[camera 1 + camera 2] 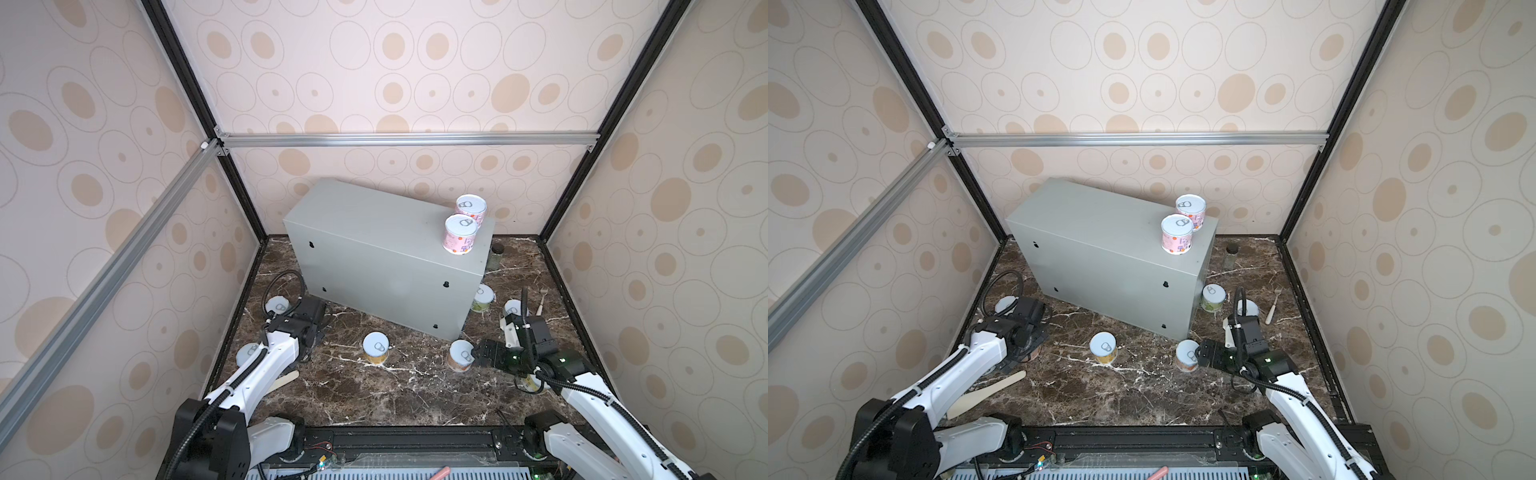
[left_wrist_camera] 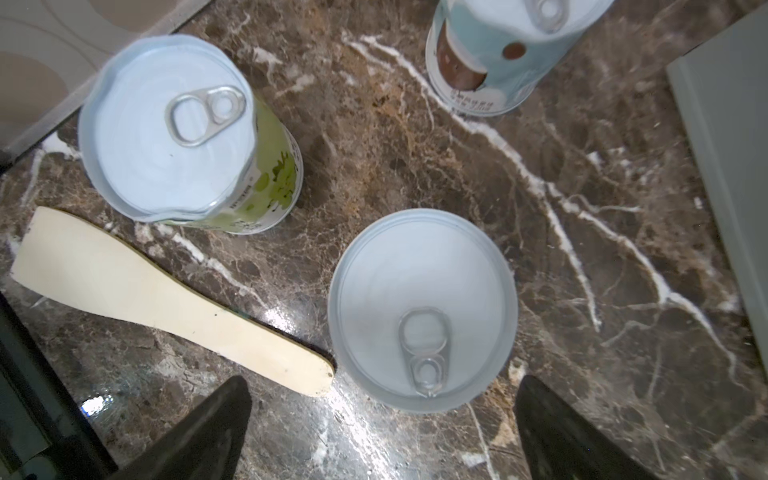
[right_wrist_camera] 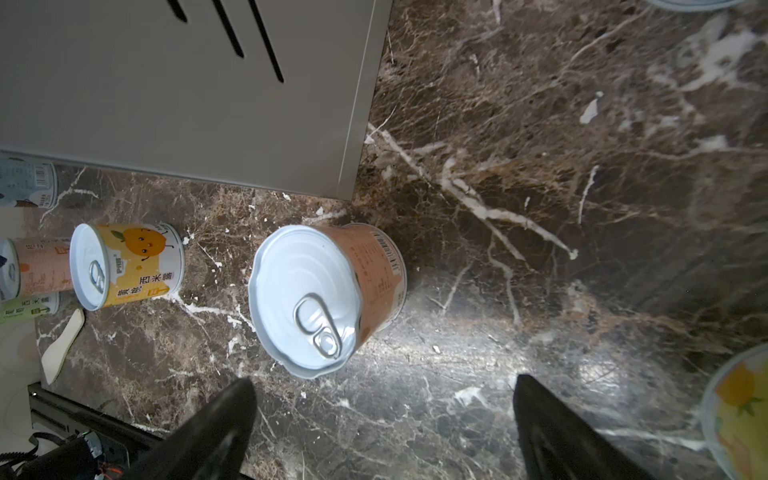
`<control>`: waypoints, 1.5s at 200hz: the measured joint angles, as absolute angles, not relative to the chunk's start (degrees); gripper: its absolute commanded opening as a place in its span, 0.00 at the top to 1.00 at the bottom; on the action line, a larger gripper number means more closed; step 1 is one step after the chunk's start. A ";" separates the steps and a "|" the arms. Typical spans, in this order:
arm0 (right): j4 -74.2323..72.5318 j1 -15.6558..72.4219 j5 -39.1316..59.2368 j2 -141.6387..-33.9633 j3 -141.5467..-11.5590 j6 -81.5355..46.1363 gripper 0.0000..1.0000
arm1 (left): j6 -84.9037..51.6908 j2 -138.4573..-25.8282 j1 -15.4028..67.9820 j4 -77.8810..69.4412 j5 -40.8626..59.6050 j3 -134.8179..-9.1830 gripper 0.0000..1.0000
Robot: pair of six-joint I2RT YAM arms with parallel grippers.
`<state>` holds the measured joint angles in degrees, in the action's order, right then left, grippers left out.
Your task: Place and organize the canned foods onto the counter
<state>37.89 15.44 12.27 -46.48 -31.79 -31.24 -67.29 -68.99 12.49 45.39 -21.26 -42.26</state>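
Observation:
My left gripper keeps going down until its open fingers reach its sides [image 2: 510, 336], as they are in line with the silver-lidded can [image 2: 424, 310], which is clear of the green can.
The counter [image 1: 374, 237] is a grey box at the back, with two pink cans [image 1: 460, 234] [image 1: 471, 210] upright on its right end. More canned foods stand on the marble floor: a yellow can [image 1: 376, 348], an orange can [image 1: 461, 355], a green can [image 1: 483, 297]. My right gripper [image 3: 384, 415] is open just short of the orange can [image 3: 324, 295], touching nothing. My left gripper [image 2: 384, 415] is open above the floor, with a silver-lidded can [image 2: 422, 309] just ahead of its fingertips. A green can [image 2: 187, 133] and a teal can [image 2: 486, 54] stand beyond it.
A wooden spatula [image 2: 166, 299] lies next to the can near the left gripper. A small glass jar [image 1: 496, 253] and a fork [image 1: 541, 301] sit right of the counter. Another can [image 1: 513, 308] stands behind the right arm. Patterned walls close in three sides.

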 measured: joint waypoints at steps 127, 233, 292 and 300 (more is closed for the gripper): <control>41.12 15.44 7.05 -51.57 -38.46 -33.43 0.01 | -64.27 -73.97 6.92 35.00 -17.43 -38.54 0.01; 37.41 15.44 8.29 -57.19 -40.25 -30.20 0.01 | -64.88 -79.44 6.52 31.20 -20.05 -38.33 0.01; 35.16 15.44 8.36 -57.32 -40.64 -28.82 0.01 | -64.82 -81.69 6.48 27.88 -23.27 -38.48 0.02; 34.89 15.44 8.36 -57.32 -40.64 -28.82 0.01 | -64.82 -81.95 6.48 27.29 -23.62 -38.37 0.02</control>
